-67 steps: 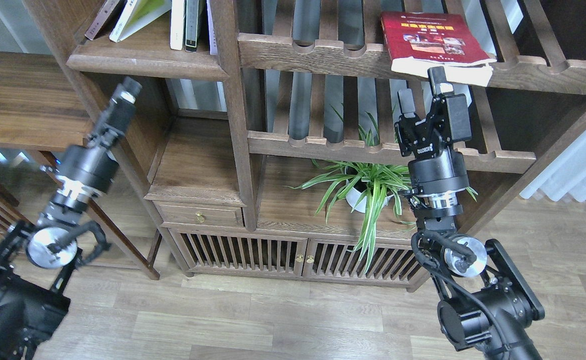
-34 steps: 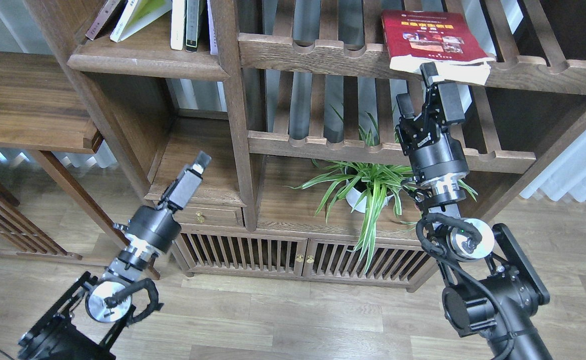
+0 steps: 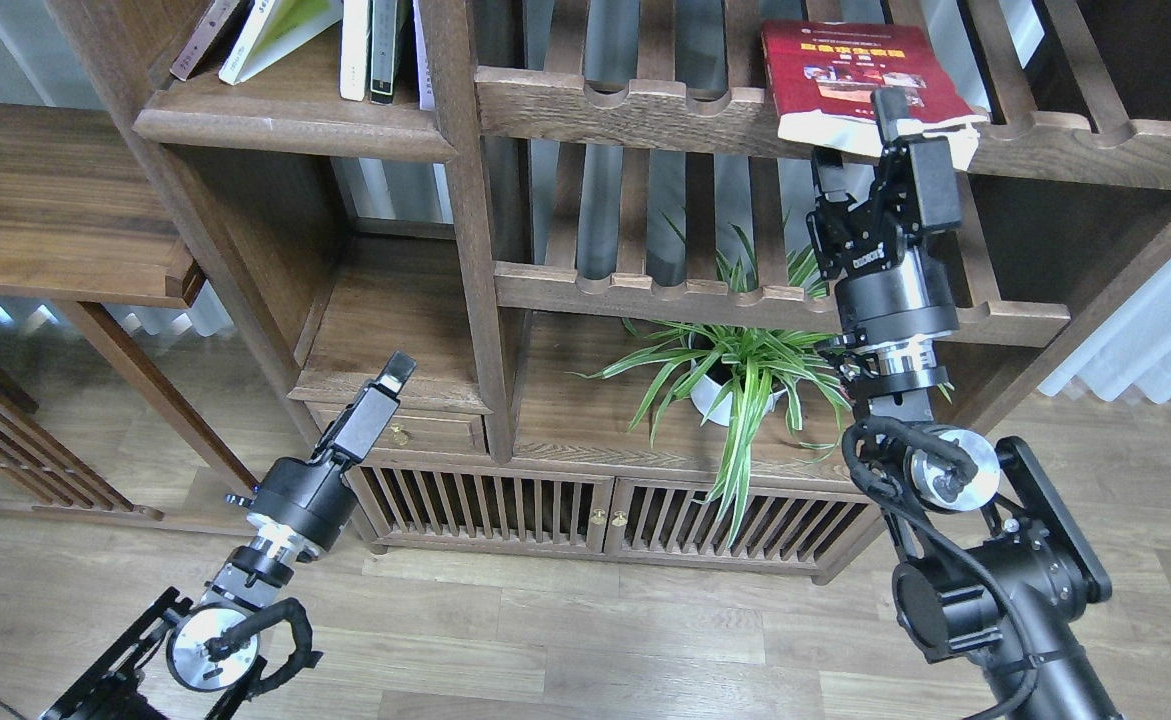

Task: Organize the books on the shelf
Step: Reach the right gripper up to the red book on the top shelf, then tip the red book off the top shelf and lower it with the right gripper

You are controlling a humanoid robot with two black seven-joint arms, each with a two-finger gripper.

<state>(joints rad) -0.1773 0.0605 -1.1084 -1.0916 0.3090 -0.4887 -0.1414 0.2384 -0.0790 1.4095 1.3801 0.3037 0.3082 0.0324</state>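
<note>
I expect the book (image 3: 859, 70) to stay flat and closed when I lift it, because the red book's near edge (image 3: 878, 130) sticks out straight past the front rail.
The red book (image 3: 850, 65) with small photos lies flat on the top slatted rack at the upper right, its near edge hanging over the front rail. My right gripper (image 3: 859, 138) is open at that edge, one finger (image 3: 889, 104) over the white pages and the other below the rail. A yellow-green book (image 3: 280, 25) and a dark maroon book (image 3: 203, 35) lean on the dark plank shelf (image 3: 295, 125) at the upper left. My left gripper (image 3: 400, 368) is low, in front of the small drawer, empty, its fingers not told apart.
Thin white and dark upright books (image 3: 370, 50) stand on the same shelf, right of the leaning ones. A potted spider plant (image 3: 740, 375) sits under the lower rack. A bookcase post (image 3: 470, 200) divides the shelf from the racks. A side table board (image 3: 55, 210) is at the left.
My left arm has dropped from beside the shelf post down and right to the drawer. My right gripper has risen and moved right to the red book's near edge.
</note>
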